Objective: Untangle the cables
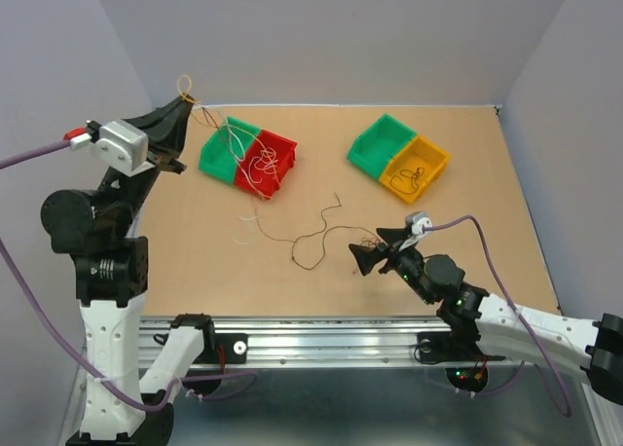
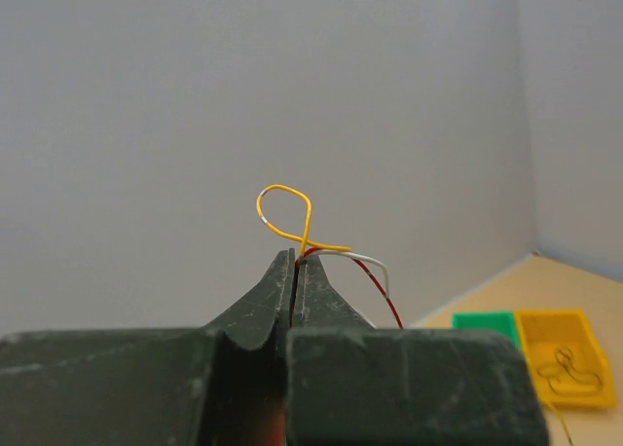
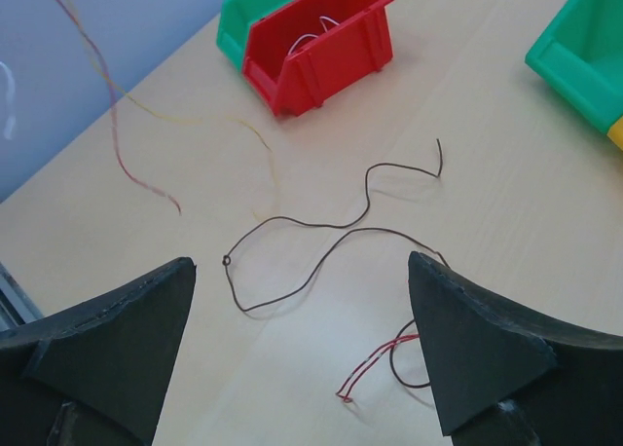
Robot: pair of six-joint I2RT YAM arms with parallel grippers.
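The yellow cable (image 3: 261, 139) bends away from the red cable (image 3: 118, 149), so I expect the yellow cable to pull out and leave the red cable behind when the robot lifts it.
My left gripper (image 1: 185, 99) is raised at the far left and shut on the cables. In the left wrist view its closed tips (image 2: 295, 256) pinch a yellow loop (image 2: 283, 212) together with a white strand (image 2: 365, 259) and a red one. From there thin strands (image 1: 230, 139) hang down over the table in front of the green-and-red bin (image 1: 276, 169). A long brown cable (image 1: 297, 252) lies loose on the table. My right gripper (image 1: 374, 249) hovers low over its near end, open and empty (image 3: 302, 261). Between the fingers lie the brown cable (image 3: 227, 261) and a short red wire (image 3: 375, 363).
A green-and-yellow bin (image 1: 373, 142) stands at the back right, and its yellow half holds a dark wire (image 1: 413, 179). Whitish strands (image 1: 248, 222) lie in the red half of the green-and-red bin. Grey walls close in the table at the back and sides.
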